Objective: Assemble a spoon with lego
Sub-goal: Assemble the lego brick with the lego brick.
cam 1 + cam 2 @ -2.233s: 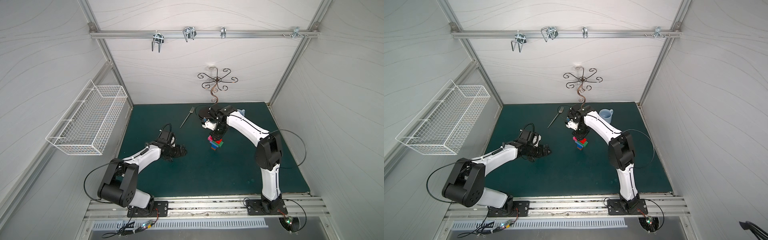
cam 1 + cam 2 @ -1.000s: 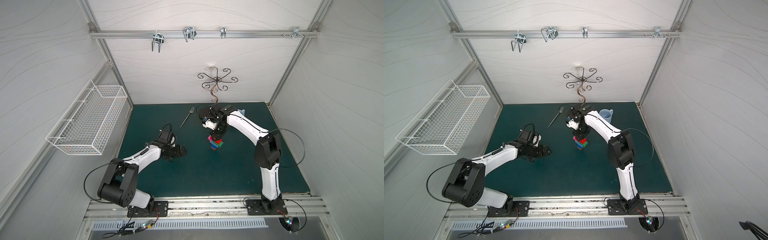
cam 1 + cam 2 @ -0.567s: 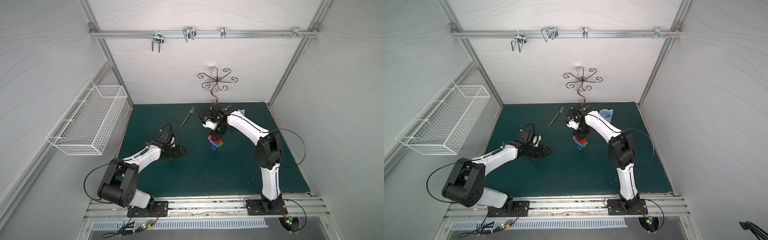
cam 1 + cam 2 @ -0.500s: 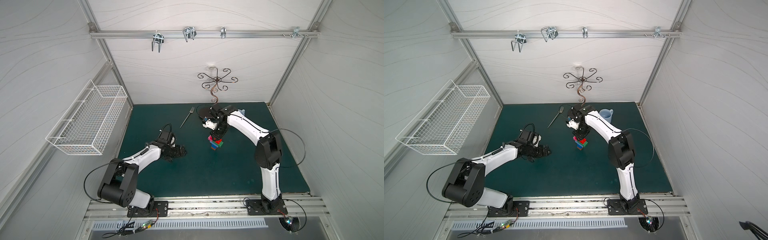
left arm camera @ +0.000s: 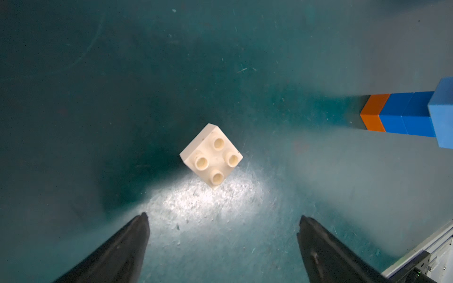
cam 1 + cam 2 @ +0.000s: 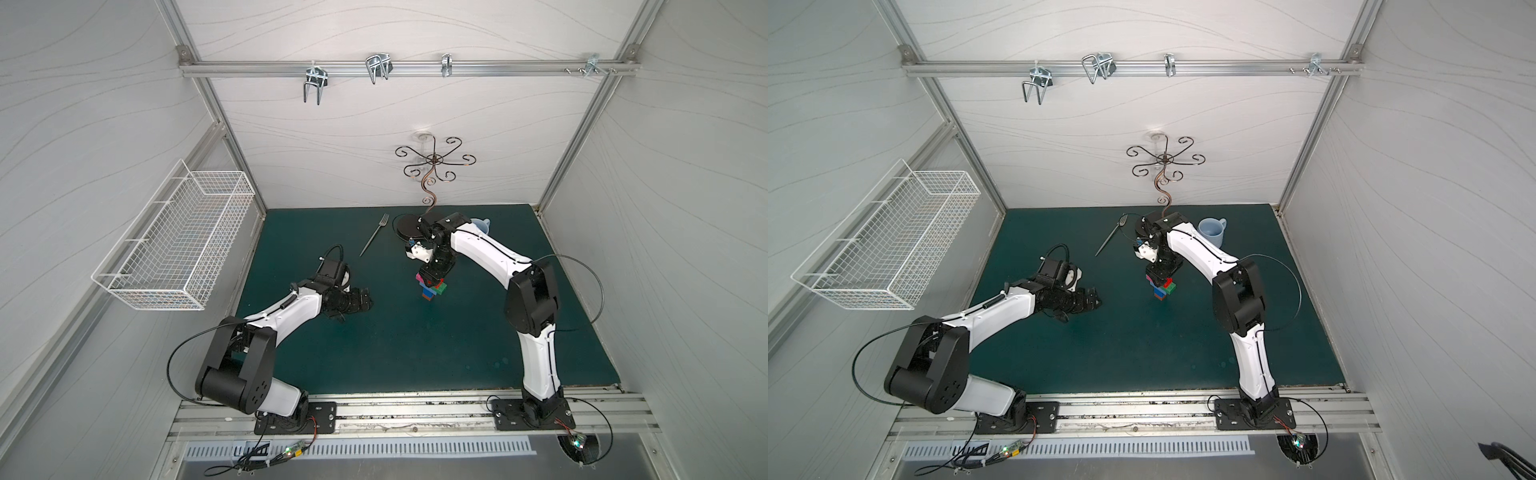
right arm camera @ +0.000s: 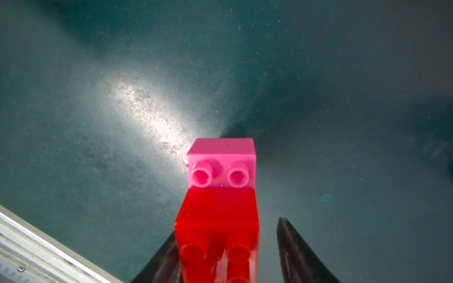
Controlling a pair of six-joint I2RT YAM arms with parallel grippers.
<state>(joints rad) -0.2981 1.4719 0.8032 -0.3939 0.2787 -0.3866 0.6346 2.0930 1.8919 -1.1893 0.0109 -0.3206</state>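
I should pull my left gripper back, because it is in the way of the loose cream brick (image 5: 211, 156), and pick up the brick with my right gripper.
The spoon (image 6: 431, 286) (image 6: 1162, 287) stands upright on the green mat as a stack of joined lego bricks. My right gripper (image 6: 432, 277) (image 6: 1160, 277) hangs over its top. In the right wrist view the red brick (image 7: 218, 225) sits between the jaws of the right gripper (image 7: 225, 229), with a clear gap to one finger (image 7: 294, 245), and the pink brick (image 7: 221, 164) is joined beyond it. My left gripper (image 5: 221, 215) (image 6: 368, 300) is wide open and low over the mat, with a loose cream brick (image 5: 211, 156) just ahead of it. The spoon's orange-and-blue stem (image 5: 392, 115) shows at that view's edge.
A metal fork (image 6: 374, 240) lies at the back of the mat. The black base of a curly hook stand (image 6: 409, 226) and a light blue mug (image 6: 1210, 230) stand behind the right arm. A wire basket (image 6: 178, 245) hangs on the left wall.
The right gripper's jaws have parted from the red brick; the spoon stays standing. The left arm has not moved.
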